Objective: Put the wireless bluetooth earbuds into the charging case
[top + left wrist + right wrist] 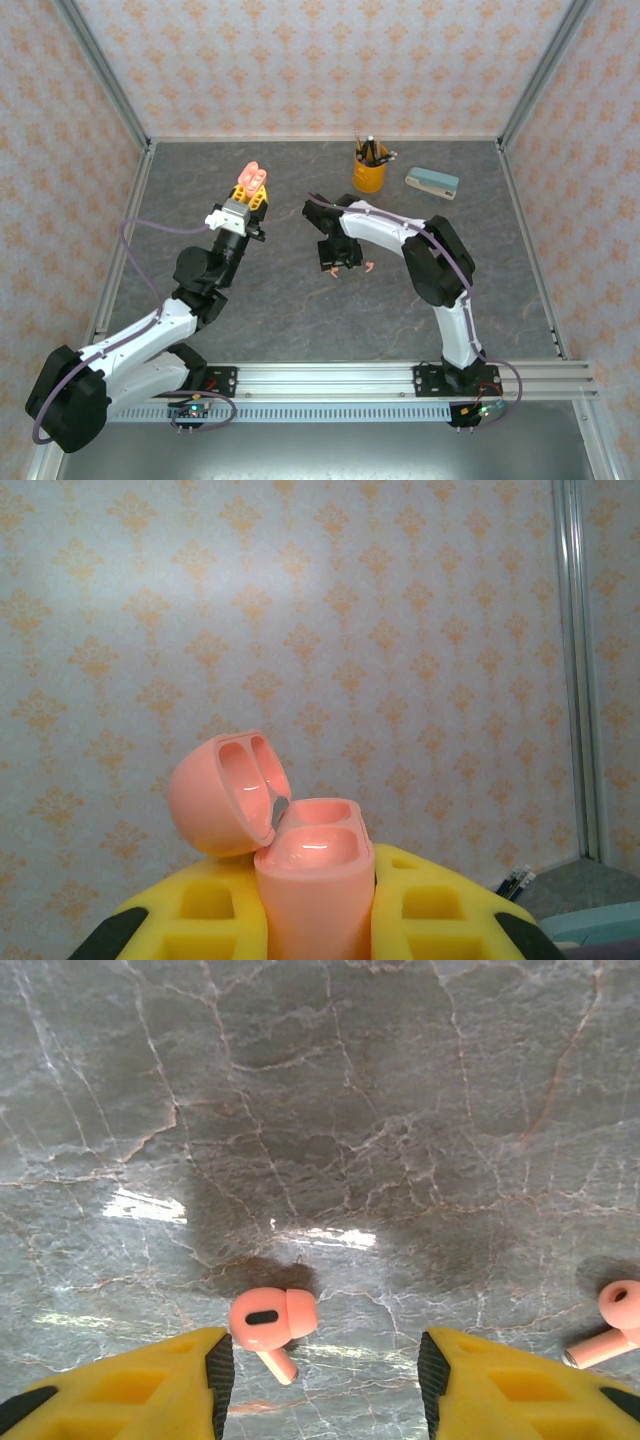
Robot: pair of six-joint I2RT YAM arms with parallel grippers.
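The earbud's head [262,1319] lies near one finger of my open right gripper, so next I move and centre both fingers around the head [274,1318] before I close them.
A salmon-pink charging case [318,890] stands upright between yellow fingers [190,920], with my left gripper [315,925] shut on its body. Its lid [222,798] hangs open to the left and both wells are empty. From above, the case [252,177] sits over the left gripper [248,198], raised above the table. My right gripper [325,1380] is open, low over the table. A salmon-pink earbud [272,1322] lies between its fingertips, close to the left finger [150,1390]. Another pink earbud [612,1322] lies to the right, outside the jaws. From above, the right gripper [338,262] has an earbud [368,266] beside it.
A yellow cup of pens [369,172] and a pale teal stapler [432,183] stand at the back right of the grey marble table [300,320]. Patterned walls and metal posts [105,75] enclose the table.
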